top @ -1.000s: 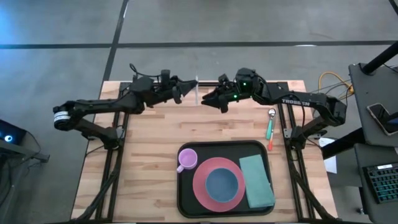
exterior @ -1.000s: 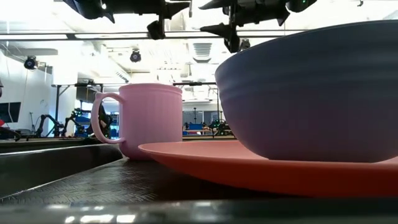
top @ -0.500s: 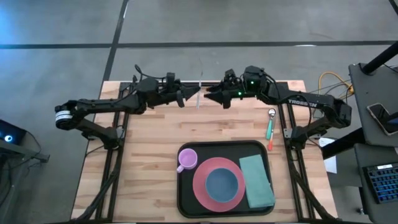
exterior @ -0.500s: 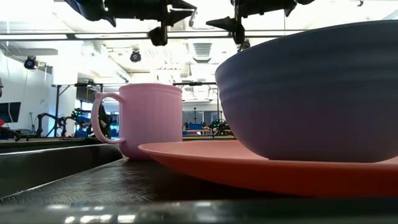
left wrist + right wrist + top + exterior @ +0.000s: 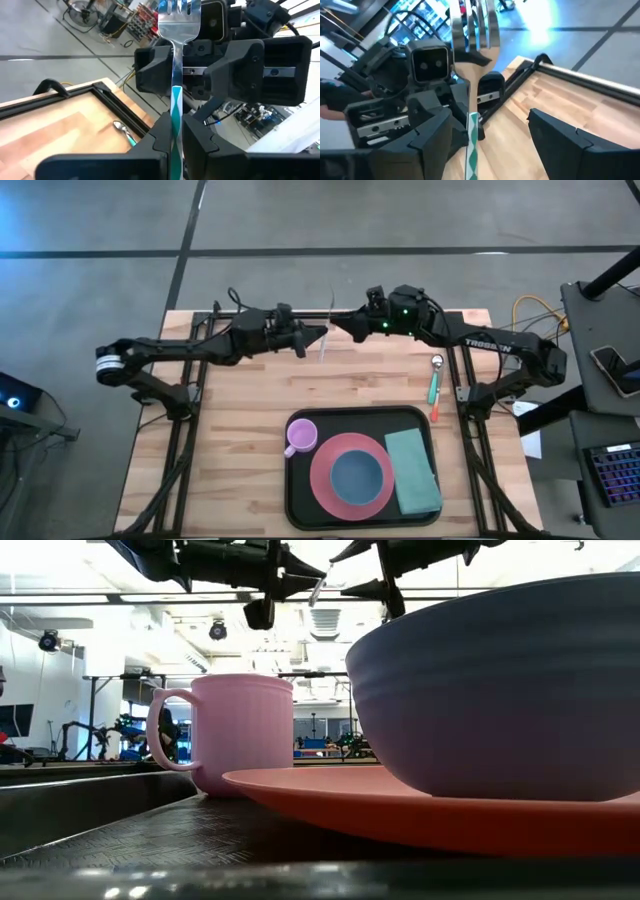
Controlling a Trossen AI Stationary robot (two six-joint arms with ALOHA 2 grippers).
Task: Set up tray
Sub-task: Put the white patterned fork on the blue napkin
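Note:
Next, I back my right gripper off and bring it in lower to grab the patterned handle [image 5: 176,107], because its open fingers are level with the fork's metal neck [image 5: 177,66].
High above the table's far middle, my left gripper [image 5: 318,335] is shut on a fork [image 5: 176,60] with a teal-and-white patterned handle. My right gripper [image 5: 340,328] faces it from the right, open. Its fingers [image 5: 435,140] stand on either side of the fork [image 5: 472,75] without touching it. The black tray [image 5: 296,498] lies at the near edge. It carries a pink mug [image 5: 301,436], a pink plate [image 5: 330,490] with a blue bowl [image 5: 358,474], and a green napkin [image 5: 412,470]. My left gripper pinches the fork's patterned handle [image 5: 176,107] between its two fingers, which come level from the table's left and lie across it. The fork stands tines up [image 5: 179,7], lifted clear, high above the table.
A spoon [image 5: 434,378] with a teal handle lies on the wood right of the tray's far corner, with an orange piece [image 5: 436,412] just nearer. Bare wood lies between the arms and the tray. Black frame rails run along both table sides.
My left gripper has carried the fork a little toward the right gripper and sunk slightly; the fork's tines now lean toward the far edge. My right gripper has turned at the wrist and drawn a little toward the far edge.

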